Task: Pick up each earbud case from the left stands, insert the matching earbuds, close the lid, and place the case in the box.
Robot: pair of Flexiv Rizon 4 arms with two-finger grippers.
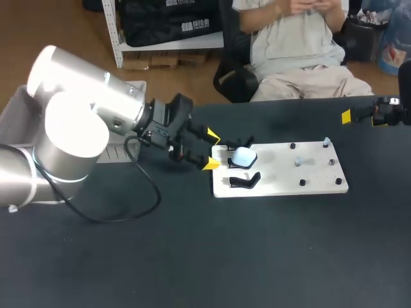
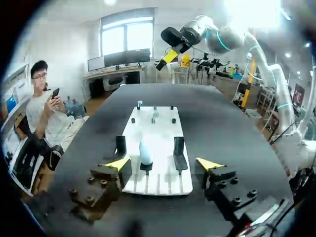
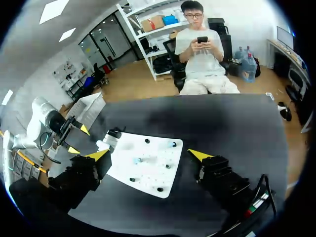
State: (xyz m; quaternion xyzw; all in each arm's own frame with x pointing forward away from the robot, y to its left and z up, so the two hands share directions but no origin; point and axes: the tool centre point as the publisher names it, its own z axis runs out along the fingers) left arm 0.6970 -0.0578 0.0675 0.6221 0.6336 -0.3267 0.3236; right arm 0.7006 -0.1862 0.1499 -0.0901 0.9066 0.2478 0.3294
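The earbuds are sitting on pegs (image 1: 299, 161) beyond the closed, rounded case (image 1: 244, 156), so I should expect to find empty sockets hidden inside when I open the case's lid.
A pale, rounded earbud case (image 1: 244, 156) sits on the middle black stand at the left end of a white board (image 1: 302, 186). Empty black stands lie on either side of it (image 1: 244, 181). My left gripper (image 1: 211, 150) is open just left of the case, fingers level with it and not touching. In the left wrist view the case (image 2: 145, 152) stands a little ahead of the gripper (image 2: 163, 164), between the lines of its fingers. Two small pale earbuds (image 1: 299, 162) rest on pegs further along the board. My right gripper (image 1: 363, 117) hangs open at the far right, away from the board (image 3: 145, 170).
Several small black pegs (image 1: 302, 183) dot the right half of the board. A white box (image 1: 121, 153) lies at the table's left edge, partly hidden behind my left arm. Dark bare tabletop (image 1: 257, 256) stretches in front of the board.
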